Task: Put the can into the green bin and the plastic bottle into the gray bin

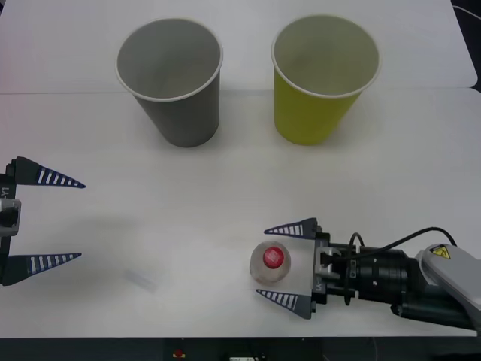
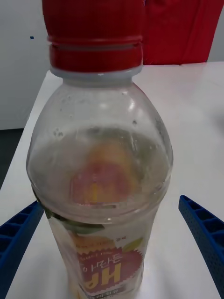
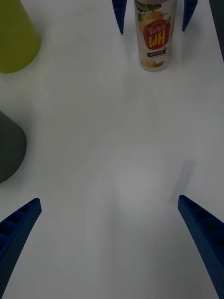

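Observation:
The plastic bottle [image 1: 270, 262] should be empty when I lift and tilt it, because only droplets are sticking inside the clear shoulder [image 2: 58, 132].
The plastic bottle [image 1: 270, 262] stands upright near the table's front edge, red cap up, clear body with a red and yellow label [image 2: 100, 187] [image 3: 155, 37]. My right gripper [image 1: 289, 263] is open around it, one blue finger on each side with gaps showing. The gray bin [image 1: 171, 79] stands at the back left, the green bin [image 1: 323, 75] at the back right; both are upright and look empty. My left gripper [image 1: 56, 220] hangs open at the table's left side, with nothing between its fingers. The can is out of view.
The white table [image 1: 188, 218] has a seam running across behind the bins. A faint smudge [image 1: 140, 280] lies near the front left. Free room lies between the bins and the grippers. A red object [image 2: 184, 30] shows beyond the table's far edge.

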